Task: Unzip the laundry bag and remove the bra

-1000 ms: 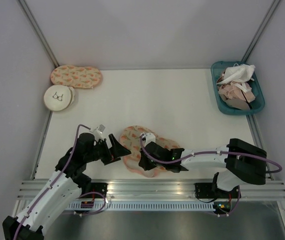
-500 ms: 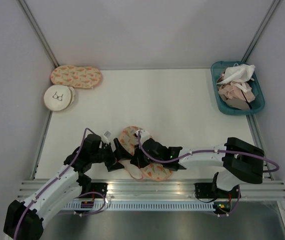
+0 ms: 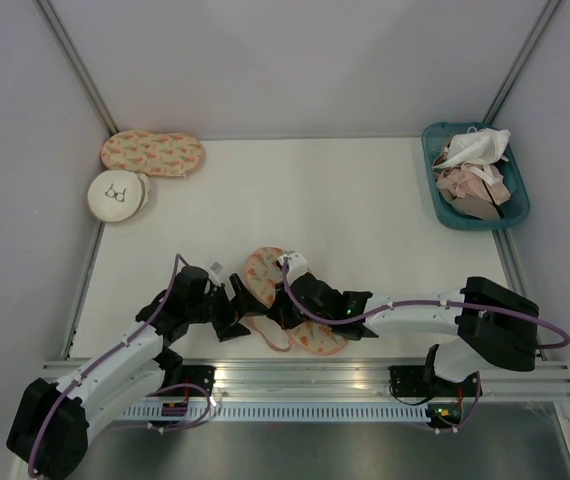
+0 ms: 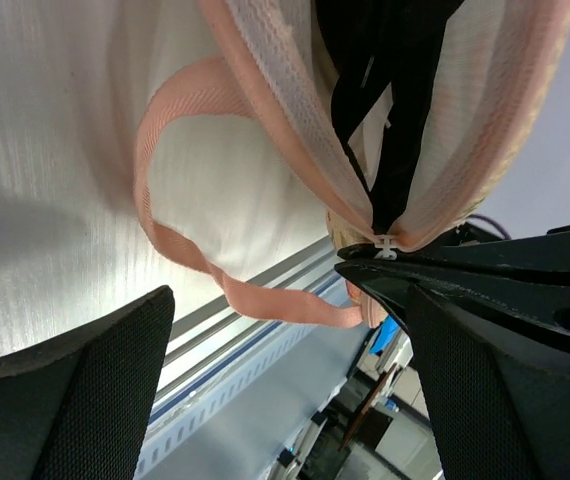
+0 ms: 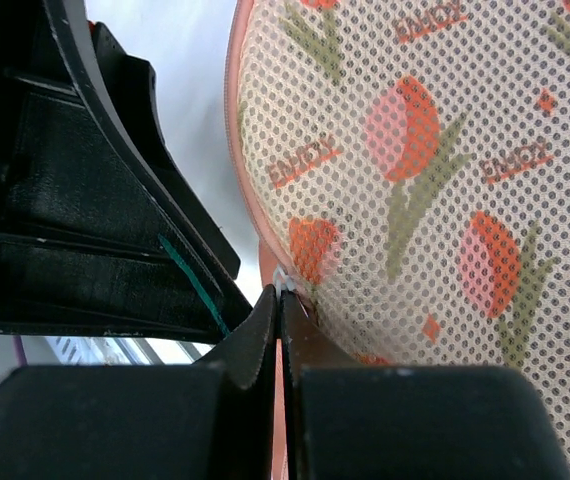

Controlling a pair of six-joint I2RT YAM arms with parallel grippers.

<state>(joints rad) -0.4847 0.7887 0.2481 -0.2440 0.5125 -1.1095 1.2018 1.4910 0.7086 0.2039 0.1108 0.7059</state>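
The laundry bag's gap ends at the zipper pull in my right gripper. Next, my left gripper pinches the gaping edges and pulls them away from there.
The laundry bag stands tipped on its edge near the table's front, its printed mesh filling the right wrist view. My right gripper is shut on the small white zipper pull at the bag's seam. In the left wrist view the bag's two halves gape apart, and the black bra shows between them. The pink loop strap hangs down onto the table. Just left of the gap, my left gripper stands wide open with nothing between its fingers. In the top view, left gripper and right gripper nearly meet at the bag.
At the back left lie a like-printed case and a round white pouch. A teal basket of pale garments stands at the back right. The metal rail runs along the near edge just in front of the bag.
The bag has been lifted from lying flat onto its edge and pulled slightly left by the right gripper. The left gripper has moved right, up to the bag's opening.
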